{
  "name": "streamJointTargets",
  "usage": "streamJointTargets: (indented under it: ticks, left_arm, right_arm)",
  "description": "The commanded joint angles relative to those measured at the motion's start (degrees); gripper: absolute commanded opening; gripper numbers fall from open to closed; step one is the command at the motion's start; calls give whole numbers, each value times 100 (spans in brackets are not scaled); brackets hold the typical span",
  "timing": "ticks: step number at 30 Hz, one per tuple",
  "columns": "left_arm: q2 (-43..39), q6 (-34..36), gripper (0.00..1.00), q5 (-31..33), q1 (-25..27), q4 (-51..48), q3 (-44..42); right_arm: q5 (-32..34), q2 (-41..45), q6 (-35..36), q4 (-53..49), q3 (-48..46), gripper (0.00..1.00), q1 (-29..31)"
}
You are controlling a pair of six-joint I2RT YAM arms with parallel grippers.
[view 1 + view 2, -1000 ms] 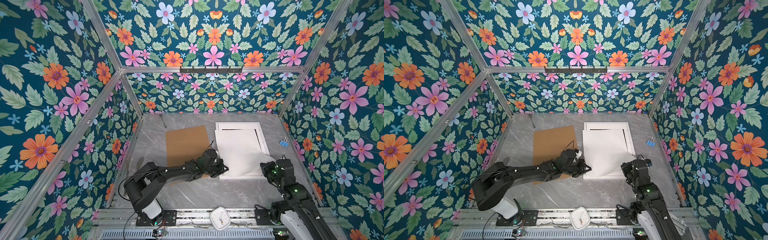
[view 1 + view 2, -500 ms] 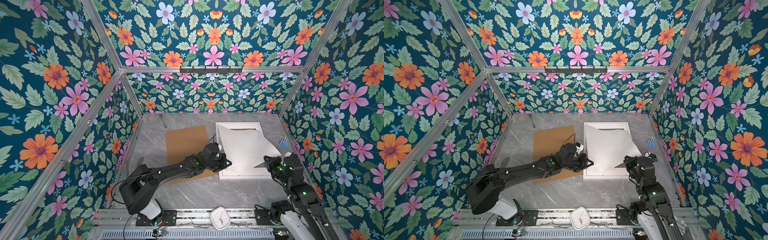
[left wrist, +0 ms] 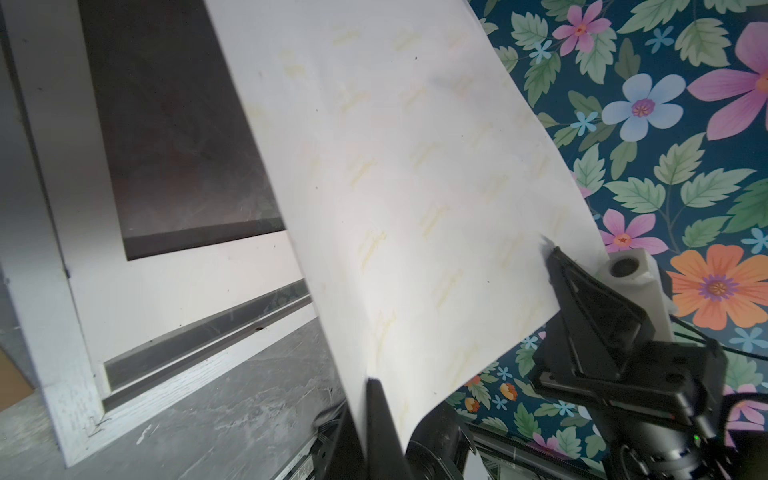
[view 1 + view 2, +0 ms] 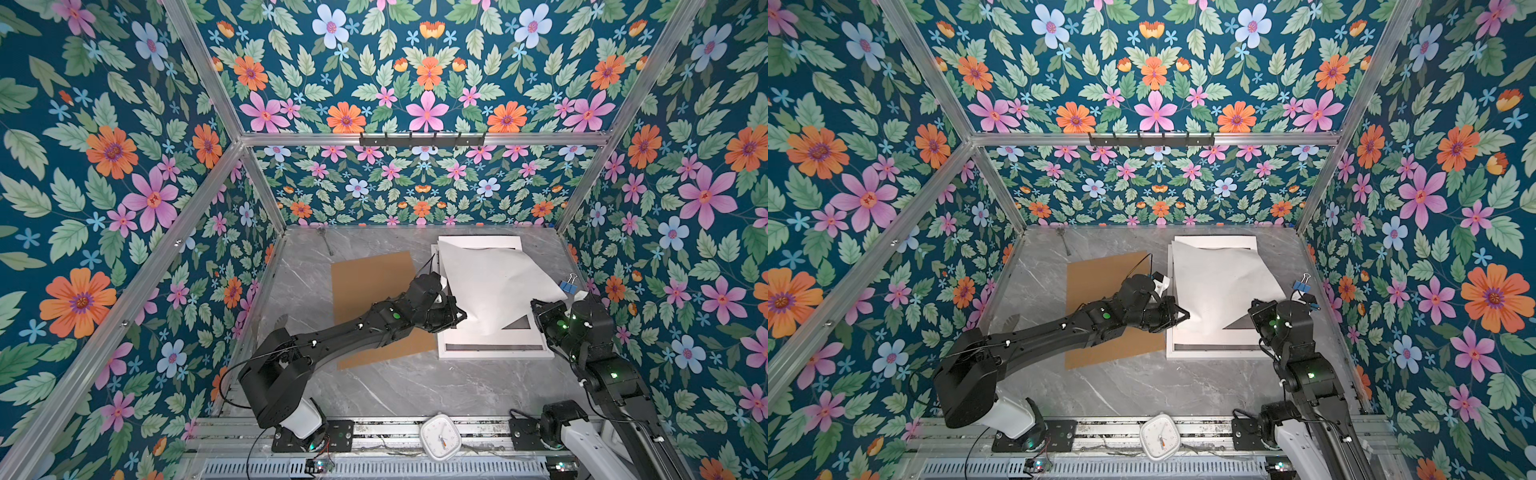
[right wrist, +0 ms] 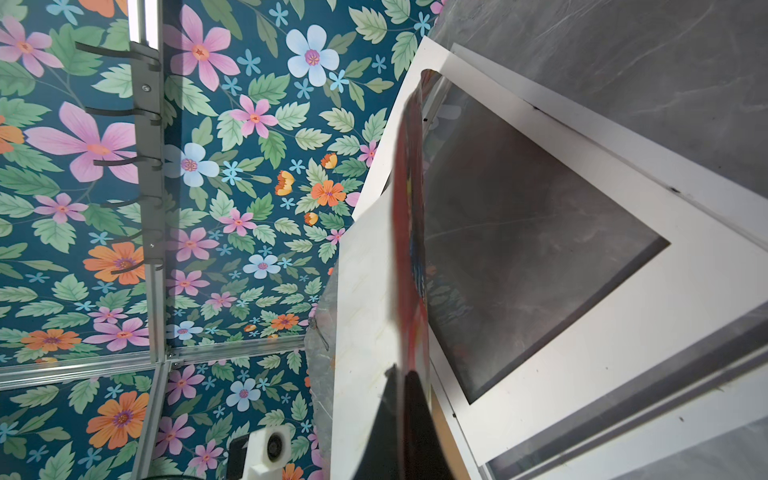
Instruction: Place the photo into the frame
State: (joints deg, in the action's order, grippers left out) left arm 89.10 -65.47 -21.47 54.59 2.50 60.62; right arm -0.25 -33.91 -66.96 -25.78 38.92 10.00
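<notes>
A gap shows between the mat board and the frame's near rail (image 4: 492, 347). Next, my left gripper moves the photo aside while my right gripper puts the mat board (image 4: 497, 337) in place.
The photo (image 4: 494, 286) hangs white back up over the frame (image 4: 490, 354), bowed, its far edge resting near the frame's far rail in both top views. My left gripper (image 4: 459, 318) is shut on the photo's near left corner, with the sheet pinched between the jaws in the left wrist view (image 3: 368, 386). My right gripper (image 4: 536, 305) is shut on the near right corner. The right wrist view shows the red printed face (image 5: 409, 208) edge-on beside the white back (image 5: 365, 311). A white mat board (image 3: 187, 282) with a dark window has slid back, its far edge over the frame's far rail.
A brown backing board (image 4: 374, 291) lies left of the frame, under my left arm. A blue binder clip (image 4: 567, 286) sits by the right wall. A white clock (image 4: 440, 436) rests on the front rail. Floral walls close in three sides.
Both grippers have lifted the photo's near edge off the frame and carried it toward the back. The sheet now bows, and the mat's near strip and window corner show.
</notes>
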Motion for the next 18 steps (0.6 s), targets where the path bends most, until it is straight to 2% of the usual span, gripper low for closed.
streamJointTargets:
  ticks: [1, 10, 18]
  left_arm:
    - [-83, 97, 0, 73, -10, -13, -87]
    - [-182, 69, 0, 94, -10, 7, -270]
    - [-83, 950, 0, 363, -59, -823, 534]
  right_arm:
    - [-108, 11, 28, 140, -106, 0, 3]
    - [-133, 202, 14, -42, -289, 0, 3]
    - [21, 125, 229, 89, -13, 0, 3]
